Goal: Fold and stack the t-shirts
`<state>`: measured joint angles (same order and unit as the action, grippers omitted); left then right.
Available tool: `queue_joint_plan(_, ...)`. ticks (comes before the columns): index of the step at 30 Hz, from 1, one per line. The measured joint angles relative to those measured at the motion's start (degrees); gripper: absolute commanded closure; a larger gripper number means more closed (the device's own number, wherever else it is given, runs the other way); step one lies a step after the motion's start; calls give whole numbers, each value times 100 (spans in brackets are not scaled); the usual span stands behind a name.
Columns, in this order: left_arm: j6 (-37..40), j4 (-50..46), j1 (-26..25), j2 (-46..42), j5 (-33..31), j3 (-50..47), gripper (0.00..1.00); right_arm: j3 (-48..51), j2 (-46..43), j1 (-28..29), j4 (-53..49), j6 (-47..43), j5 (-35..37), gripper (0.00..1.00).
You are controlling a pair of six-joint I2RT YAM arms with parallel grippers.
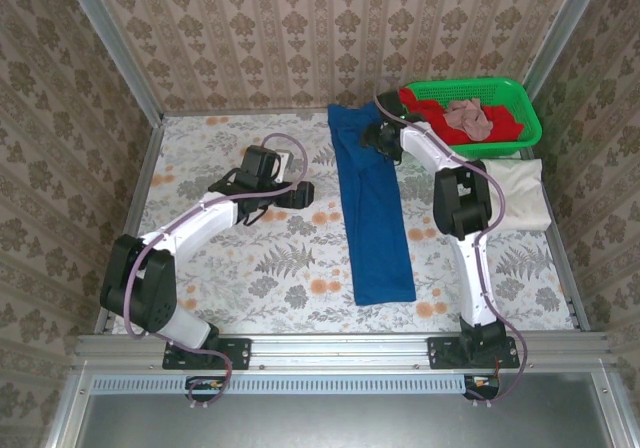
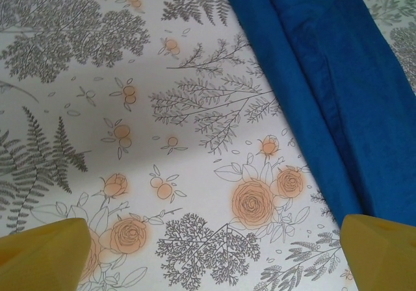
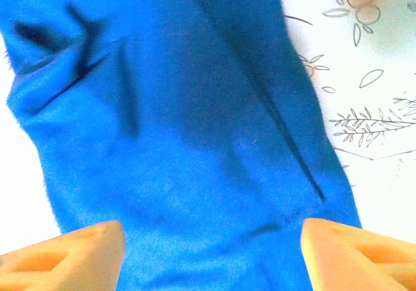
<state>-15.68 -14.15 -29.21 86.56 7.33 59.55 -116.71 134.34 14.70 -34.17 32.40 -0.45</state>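
Note:
The royal-blue t-shirt's strip [image 1: 376, 218] lies straight with its front hem flat and clear, so my right gripper should keep moving toward that hem [image 1: 385, 299] and close there.
The royal-blue t-shirt [image 1: 372, 208] lies folded lengthwise into a long narrow strip running from the back of the table toward the front; its print is hidden. My right gripper [image 1: 372, 136] hovers over the strip's far end, open, with blue cloth [image 3: 195, 122] spread below its fingertips [image 3: 65, 258] and nothing pinched between them. My left gripper [image 1: 298, 193] is open just left of the strip, above the bare floral tablecloth, and the shirt's edge [image 2: 325, 76] lies to its upper right. The cream-white t-shirt [image 1: 520, 193] lies folded at the right edge.
A green lattice basket [image 1: 520, 103] at the back right holds a red cloth [image 1: 440, 118] and a pinkish cloth [image 1: 468, 118]. Patterned walls enclose the table on three sides. The floral tablecloth [image 1: 250, 268] stretches to the left of the blue strip.

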Motion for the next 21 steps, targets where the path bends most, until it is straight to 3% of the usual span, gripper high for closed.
queue_joint_plan(9,1335,-129,37,-682,726,-105,0,3919,-3338,365,1106,-2999,-1279,19)
queue_joint_plan(16,2500,-815,199,-1257,1414,-109,0,5372,-4868,772,85,-5515,-1657,24)
queue_joint_plan(21,2983,-1130,498,-1679,1692,-243,0,6229,-5554,1624,-693,-6492,-1412,26)
